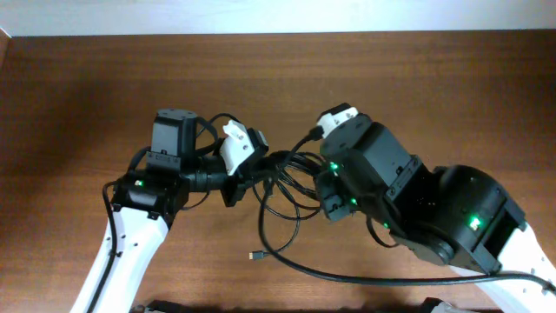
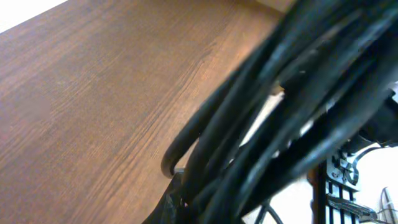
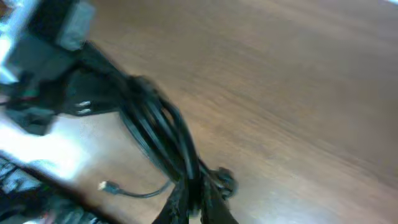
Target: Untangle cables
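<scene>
The cables stretch bunched (image 3: 163, 127) from one of my grippers to the other. Next, my left gripper moves back gently and opens to let the cable loops (image 1: 295, 184) fall while my right gripper raises a cable.
The cables (image 1: 282, 178) are a bundle of thin black strands stretched between my two grippers above the middle of the table. My left gripper (image 1: 254, 165) is shut on the bundle's left end. In the left wrist view the blurred strands (image 2: 280, 112) fill the right half, running up from the jaws (image 2: 205, 208). My right gripper (image 1: 318, 174) is shut on the right end. In the right wrist view the strands (image 3: 155, 127) run from the left gripper (image 3: 53, 68) down into my jaws (image 3: 198, 202). One loose strand hangs to a metal-tipped plug (image 1: 256, 255), also in the right wrist view (image 3: 106, 185).
Another black strand (image 1: 347, 276), the right arm's own camera cable, runs through the air toward the front right. The brown wooden table (image 1: 87, 87) lies under everything. The right arm's bulky body (image 1: 434, 209) covers the right front of the table.
</scene>
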Action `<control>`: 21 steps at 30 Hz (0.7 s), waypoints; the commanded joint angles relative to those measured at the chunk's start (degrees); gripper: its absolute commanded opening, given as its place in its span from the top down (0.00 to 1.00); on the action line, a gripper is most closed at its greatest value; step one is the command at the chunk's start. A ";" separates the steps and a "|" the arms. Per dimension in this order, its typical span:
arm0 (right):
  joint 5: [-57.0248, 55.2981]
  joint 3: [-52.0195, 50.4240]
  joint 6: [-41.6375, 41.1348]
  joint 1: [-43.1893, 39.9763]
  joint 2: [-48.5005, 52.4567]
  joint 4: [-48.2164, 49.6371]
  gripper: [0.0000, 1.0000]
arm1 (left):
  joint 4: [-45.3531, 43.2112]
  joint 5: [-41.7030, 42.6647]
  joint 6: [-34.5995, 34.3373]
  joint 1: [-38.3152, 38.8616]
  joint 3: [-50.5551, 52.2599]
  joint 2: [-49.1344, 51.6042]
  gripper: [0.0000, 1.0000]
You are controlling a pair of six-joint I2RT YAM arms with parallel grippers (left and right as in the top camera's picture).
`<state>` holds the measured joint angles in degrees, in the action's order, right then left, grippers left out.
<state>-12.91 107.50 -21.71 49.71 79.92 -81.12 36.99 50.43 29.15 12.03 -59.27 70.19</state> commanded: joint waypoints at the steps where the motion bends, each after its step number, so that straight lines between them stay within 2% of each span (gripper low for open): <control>1: -16.31 1.60 -2.91 -1.88 -2.75 -2.64 0.96 | 3.45 -2.29 0.28 -1.70 -0.79 -2.03 1.00; 3: -16.26 1.60 -3.06 -8.09 -2.75 -3.45 0.96 | 7.63 -7.19 0.26 -4.55 -0.79 -7.41 1.00; 5: -15.61 1.57 -3.02 -17.20 -2.73 -4.42 0.96 | 10.01 -13.77 0.07 -6.58 -0.79 -17.84 1.00; 7: -12.55 1.57 -2.99 -20.28 -2.73 -4.44 0.96 | 10.29 -16.94 0.07 -6.58 -0.79 -24.00 1.00; 9: -9.29 1.57 -2.78 -20.20 -2.69 -4.28 0.96 | 10.27 -17.25 0.07 -6.56 -0.79 -25.90 1.00; 11: 6.95 1.57 9.31 -20.17 -2.10 -2.45 0.96 | 10.01 -17.22 0.07 -6.56 -0.79 -24.24 1.00; 12: 24.55 1.57 24.68 -20.11 -0.52 -3.56 0.96 | 9.11 -17.25 0.07 -6.56 -0.79 -21.64 1.00; 13: 27.93 1.55 27.74 -20.11 0.79 -5.46 0.91 | 7.48 -17.25 0.07 -6.56 -0.79 -17.92 1.00; 15: 30.08 1.42 31.15 -18.64 4.37 -10.27 0.69 | 2.51 -16.94 -2.12 -6.56 -0.79 -5.22 1.00; 16: 30.03 1.42 31.17 -16.59 5.35 -9.70 0.63 | 1.79 -15.34 -2.58 -6.51 -0.79 -0.37 1.00; 18: 29.51 1.42 31.10 -13.55 8.50 -5.75 0.61 | 1.70 -12.94 -2.56 -6.45 -0.79 4.09 1.00; 21: 27.47 1.42 30.69 -13.35 12.76 -1.38 0.60 | 1.70 -12.22 -2.58 -6.43 -0.79 3.67 1.00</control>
<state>15.75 108.57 8.75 36.07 90.06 -84.33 39.05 35.09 27.38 5.54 -59.42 74.59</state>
